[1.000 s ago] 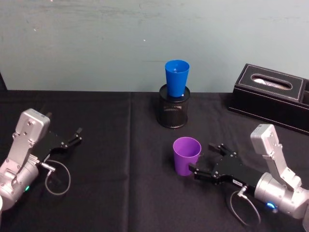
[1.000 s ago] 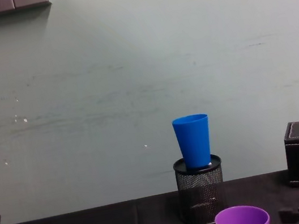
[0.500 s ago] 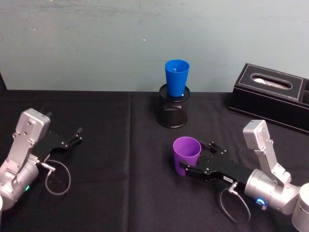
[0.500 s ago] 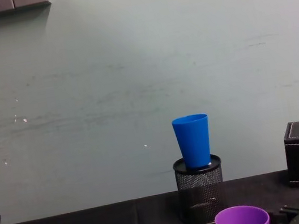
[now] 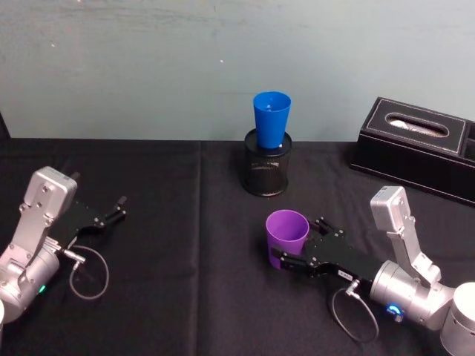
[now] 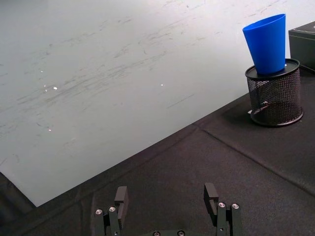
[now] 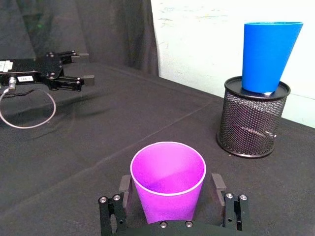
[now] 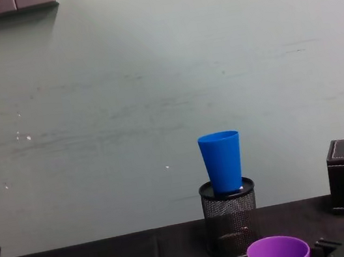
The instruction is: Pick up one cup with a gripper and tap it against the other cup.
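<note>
The blue cup [image 7: 268,58] should stay upright when the robot taps the purple cup against it, because the blue cup's base is well inside the mesh holder's closed top [image 7: 258,92].
The purple cup [image 5: 287,234] [image 8: 278,252] stands upright on the black cloth, right of centre; its rim shows low in the chest view. My right gripper [image 5: 300,243] is open, one finger on each side of the purple cup [image 7: 168,182], with small gaps at the fingers [image 7: 217,183]. The blue cup [image 5: 272,119] [image 7: 268,55] sits upright on top of a black mesh pen holder [image 5: 266,169] farther back. My left gripper [image 5: 115,209] rests open at the far left, fingers [image 6: 120,196] holding nothing.
A black tissue box [image 5: 419,147] lies at the back right. The black cloth [image 5: 185,259] between the two arms is bare. A pale wall [image 8: 149,73] stands close behind the mesh holder.
My right gripper has slid forward toward the purple cup, and its fingers now straddle it. Neither cup nor the left arm has moved.
</note>
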`<state>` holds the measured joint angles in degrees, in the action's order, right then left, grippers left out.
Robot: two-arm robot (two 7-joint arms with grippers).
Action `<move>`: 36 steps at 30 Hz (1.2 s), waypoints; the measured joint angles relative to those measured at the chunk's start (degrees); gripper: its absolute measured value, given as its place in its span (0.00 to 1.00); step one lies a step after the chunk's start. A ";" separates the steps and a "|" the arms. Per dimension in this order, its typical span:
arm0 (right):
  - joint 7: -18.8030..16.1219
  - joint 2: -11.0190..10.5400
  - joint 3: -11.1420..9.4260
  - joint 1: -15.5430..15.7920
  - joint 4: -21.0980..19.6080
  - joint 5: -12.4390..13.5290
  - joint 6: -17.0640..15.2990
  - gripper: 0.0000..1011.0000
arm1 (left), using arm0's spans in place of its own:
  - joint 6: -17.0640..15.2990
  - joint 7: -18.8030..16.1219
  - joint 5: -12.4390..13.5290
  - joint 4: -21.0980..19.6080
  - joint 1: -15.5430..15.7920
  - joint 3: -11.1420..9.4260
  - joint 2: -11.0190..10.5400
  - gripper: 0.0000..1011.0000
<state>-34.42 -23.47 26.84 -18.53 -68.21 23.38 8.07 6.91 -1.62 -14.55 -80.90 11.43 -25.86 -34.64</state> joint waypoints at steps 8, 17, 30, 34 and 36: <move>-0.91 1.02 -0.33 -0.16 0.78 0.00 0.67 0.99 | 0.00 0.00 0.00 0.00 0.00 0.00 0.00 1.00; -0.71 1.77 -0.92 0.11 1.16 -0.47 2.44 0.99 | 0.00 0.00 0.00 0.00 0.00 0.00 0.00 1.00; -0.72 1.67 -0.83 0.10 1.14 -0.37 2.26 0.84 | 0.00 0.00 0.00 0.00 0.00 0.00 0.00 1.00; -0.72 1.65 -0.81 0.09 1.12 -0.34 2.20 0.78 | 0.00 0.00 0.00 0.00 0.00 0.00 0.00 1.00; -0.72 1.64 -0.79 0.10 1.11 -0.32 2.17 0.77 | 0.00 0.00 0.00 0.00 0.00 0.00 0.00 1.00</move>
<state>-35.14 -21.83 26.05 -18.43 -67.10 23.06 10.24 6.91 -1.62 -14.55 -80.90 11.43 -25.86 -34.64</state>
